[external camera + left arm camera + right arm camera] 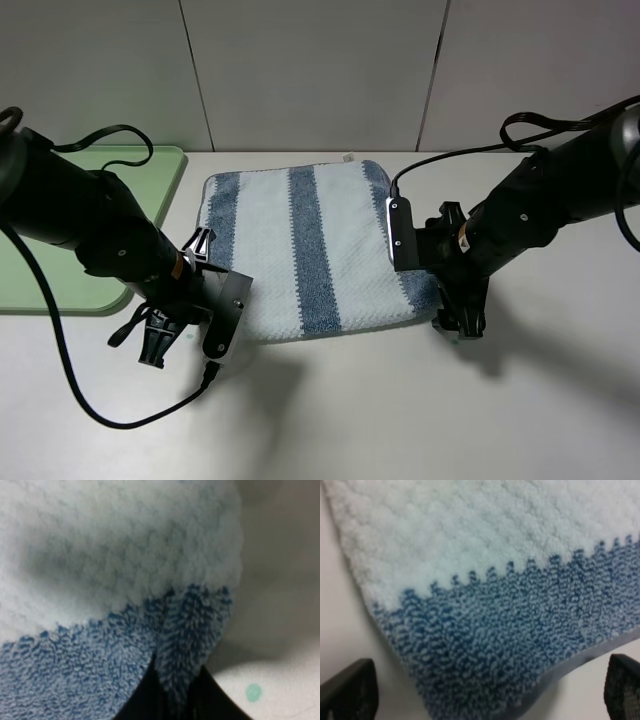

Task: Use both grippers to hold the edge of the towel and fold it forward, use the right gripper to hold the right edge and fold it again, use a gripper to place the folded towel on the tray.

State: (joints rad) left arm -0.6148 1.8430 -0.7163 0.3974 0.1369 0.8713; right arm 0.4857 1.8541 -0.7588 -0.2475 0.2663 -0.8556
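The towel's far edge [285, 168] is loose and unpinned, so the towel will slide toward the robot when the robot lifts the towel's near corners.
A towel [310, 250] with blue and white stripes lies flat in the middle of the table. My left gripper [180, 330] is at its near left corner. In the left wrist view the black fingers [145, 700] are shut on a pinched fold of the towel's [125, 555] blue edge. My right gripper [458, 320] is at the near right corner. In the right wrist view its fingers [350, 690] stand apart on either side of the towel's [495, 555] blue corner, open. The green tray [150, 180] is at the far left, partly hidden by my left arm.
The table is white, with a grey panelled wall behind it. A black cable [90, 400] from the left arm loops over the near left part of the table. A small green dot [253, 692] marks the table next to the left gripper.
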